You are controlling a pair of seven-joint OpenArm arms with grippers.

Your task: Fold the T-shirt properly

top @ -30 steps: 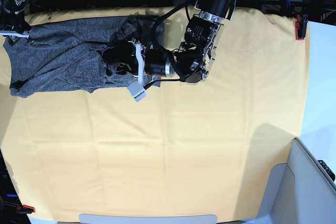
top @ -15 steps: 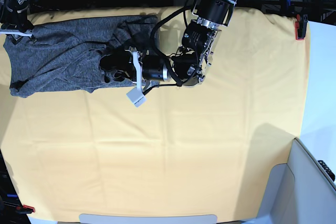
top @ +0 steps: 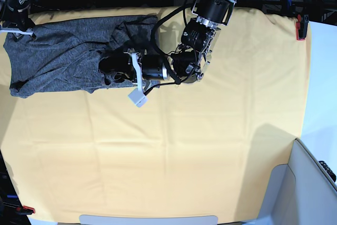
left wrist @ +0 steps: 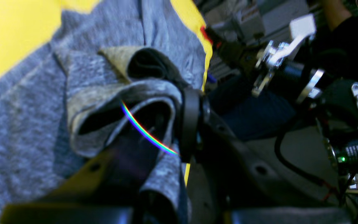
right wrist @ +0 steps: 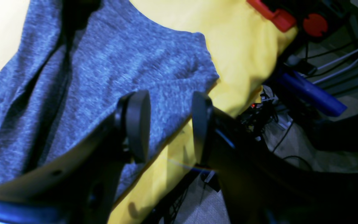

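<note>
My left gripper's fingers have a raised fold of the T-shirt (left wrist: 144,91) bunched around them, so next I open, lift away and grab the crumpled layer farther in to spread (top: 105,55) it out.
The dark grey T-shirt (top: 63,51) lies crumpled across the far left of the yellow-orange cloth (top: 184,146). My left gripper (top: 108,69) reaches leftward into its right-hand bunch. In the left wrist view a raised fold of the T-shirt (left wrist: 120,93) wraps one finger and sits against the other black pad (left wrist: 190,124), the left gripper (left wrist: 174,121) shut on it. My right gripper (top: 21,31) hovers at the shirt's far left top corner. In the right wrist view the right gripper (right wrist: 168,127) stands open, nothing between its fingers, above the T-shirt (right wrist: 104,62) edge.
The cloth is held by a red clamp (top: 300,27) at the far right corner and another (top: 26,209) at the near left. A pale grey bin (top: 310,183) stands at the near right. Cables and black hardware line the far edge.
My left gripper has slid a little to the left with the bunched fold. The right gripper has shifted slightly up at the shirt's corner.
</note>
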